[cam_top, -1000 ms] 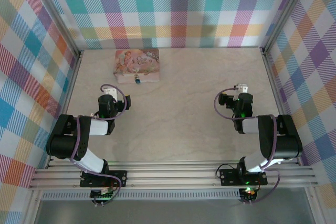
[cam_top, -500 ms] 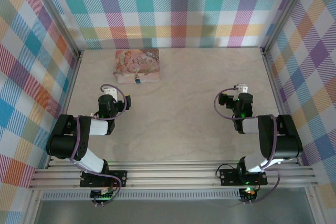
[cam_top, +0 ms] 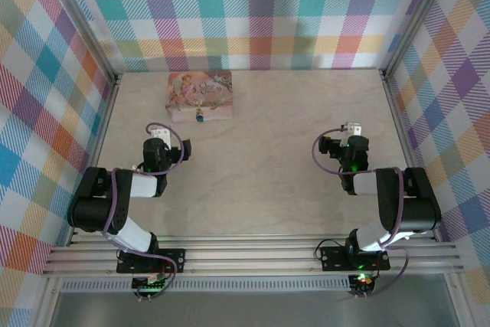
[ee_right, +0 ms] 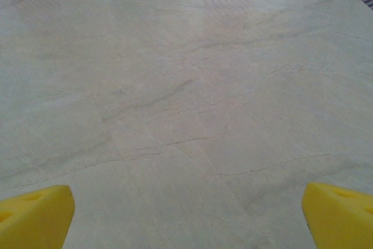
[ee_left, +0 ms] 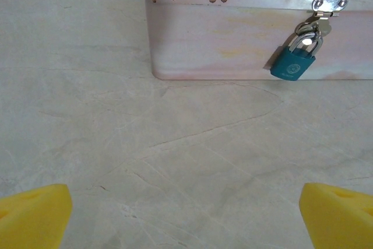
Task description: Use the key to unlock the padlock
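Note:
The pink box with the padlock is far away from my right gripper. My left gripper should move the box to the middle so that my right gripper can take it.
The padlock, a small teal body with a silver shackle, hangs from the metal hasp on the front wall of the pink illustrated box. From above it is a tiny speck at the box's near edge. I cannot make out the key. My left gripper is open, its yellow fingertips wide apart over bare table, well short of the box. The left gripper sits near and left of the padlock. My right gripper is open over bare table, and the right gripper is far to the right.
The pink box stands at the back left, close to the rear wall. Plaid walls with metal frame rails enclose the marble-patterned table on three sides. Both arms are folded back near their bases.

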`<state>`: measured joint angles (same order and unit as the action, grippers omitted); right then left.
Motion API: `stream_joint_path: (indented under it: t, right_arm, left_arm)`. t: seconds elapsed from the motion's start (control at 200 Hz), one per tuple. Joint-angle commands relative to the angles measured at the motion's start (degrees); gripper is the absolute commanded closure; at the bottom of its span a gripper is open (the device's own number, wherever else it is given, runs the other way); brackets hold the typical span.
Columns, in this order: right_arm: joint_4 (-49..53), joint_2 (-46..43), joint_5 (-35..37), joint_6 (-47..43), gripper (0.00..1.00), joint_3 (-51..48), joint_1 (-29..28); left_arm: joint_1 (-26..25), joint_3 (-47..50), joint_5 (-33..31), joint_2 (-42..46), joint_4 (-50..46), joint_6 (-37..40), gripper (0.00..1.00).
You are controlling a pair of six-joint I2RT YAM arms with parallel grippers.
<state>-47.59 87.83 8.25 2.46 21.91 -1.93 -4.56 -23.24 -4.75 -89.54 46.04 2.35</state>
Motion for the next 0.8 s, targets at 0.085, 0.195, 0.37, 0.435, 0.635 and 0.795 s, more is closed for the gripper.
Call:
stream_joint_path:
  t: [0.085, 0.195, 0.37, 0.435, 0.635, 0.795]
  right_arm:
    - [5.54, -3.87, -5.75, -2.65, 0.00, 2.79, -0.13]
    - [14.93, -8.50, -6.65, -3.00, 0.00, 5.95, -0.09]
    - [34.98, -12.52, -5.18, 5.53, 0.00, 14.78, -0.10]
    - [43.15, -11.04, -6.48, 9.58, 0.00, 19.67, -0.06]
    - [57.71, -3.32, -13.12, 16.97, 0.00, 31.70, -0.15]
    - [60.04, -0.59, -16.14, 20.11, 0.00, 35.69, -0.84]
  left_arm:
    - [1.44, -1.92, 1.20, 0.54, -2.18, -1.20, 0.00]
    - [1.88, -8.40, -1.27, 3.01, -16.08, -2.94, 0.00]
    - [5.51, -22.92, 1.50, 2.57, -34.66, -8.72, 0.00]
    - [7.37, -27.77, 5.28, 1.78, -38.36, -12.43, 0.00]
    - [8.51, -57.68, 16.29, -13.82, -63.95, -13.23, 0.08]
    - [7.43, -79.97, 16.66, -28.25, -79.80, -11.48, 0.20]
